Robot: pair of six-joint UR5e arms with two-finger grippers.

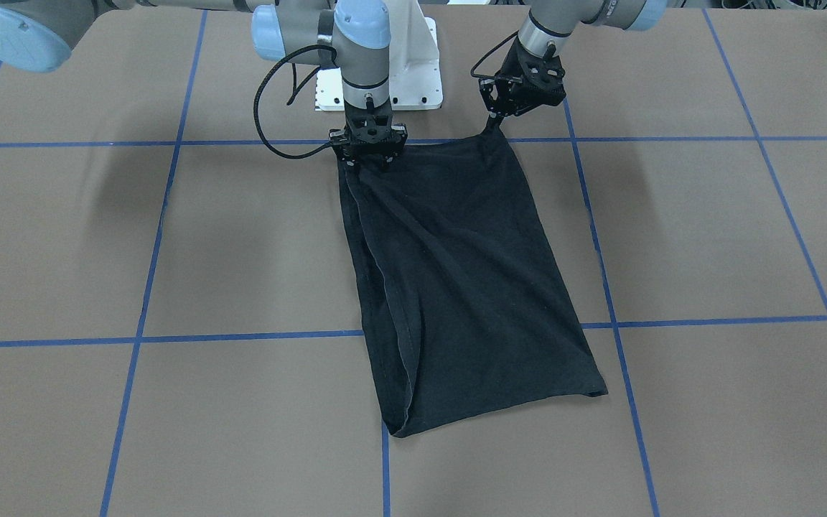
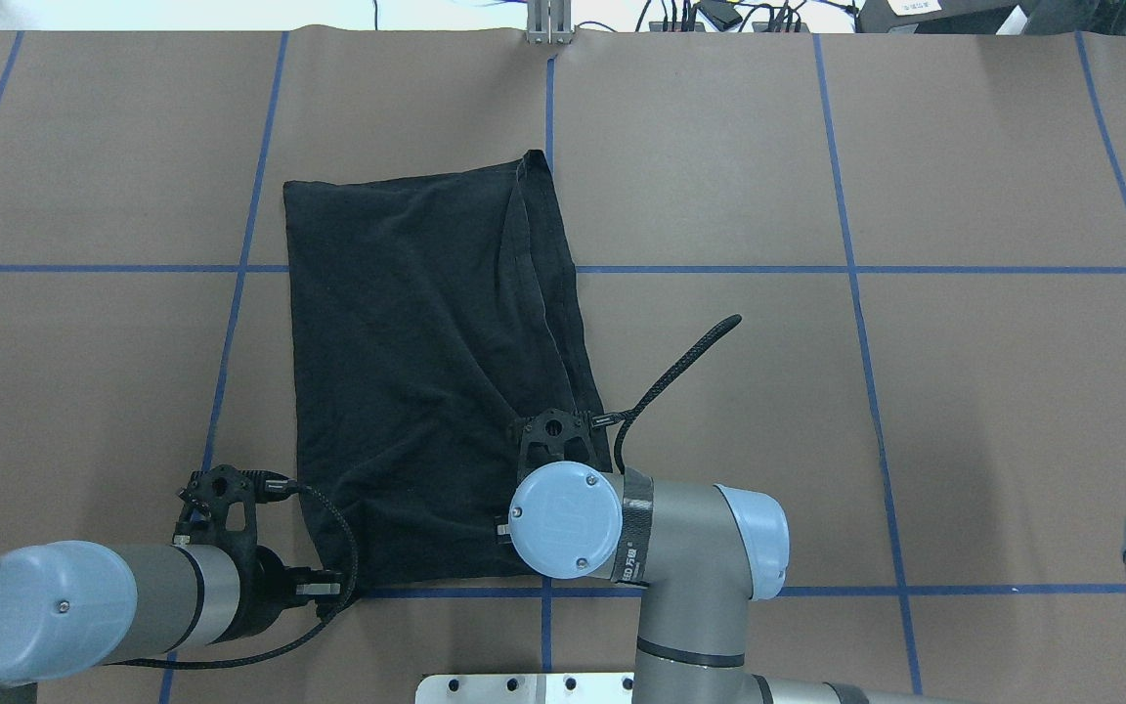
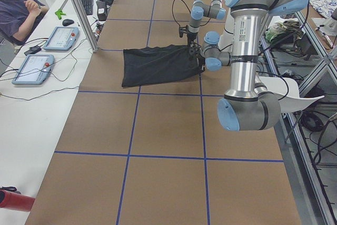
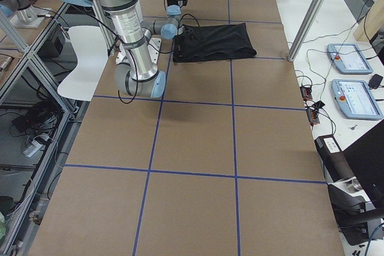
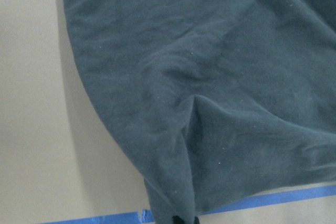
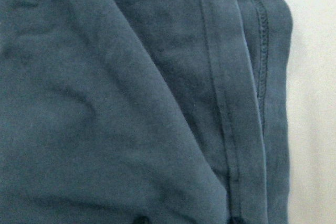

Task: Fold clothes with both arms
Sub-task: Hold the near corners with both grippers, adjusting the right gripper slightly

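The black T-shirt's lower layer [image 6: 278,187] is outside my right gripper's fingers. I should open them, move out to the T-shirt's near corner [image 1: 342,161] and grab both layers together.
The black T-shirt [image 1: 456,273] lies on the brown table folded into a long strip, plain side up, with no print showing [image 2: 407,342]. Both grippers are at its edge nearest the robot. My left gripper [image 1: 494,120] is shut on one near corner, and in the left wrist view the cloth [image 5: 210,77] draws to a point at the fingertips. My right gripper [image 1: 369,161] is opening at the other near corner, with creases running away from it. Its wrist hides it in the overhead view. Cloth [image 6: 131,103] fills the right wrist view.
The white pedestal base [image 1: 413,64] stands just behind the shirt's held edge. Blue tape lines [image 1: 241,336] grid the table. A black cable [image 2: 680,362] loops off the right wrist. A seated person [image 3: 18,9] and control tablets [image 3: 31,69] are beyond the far table edge.
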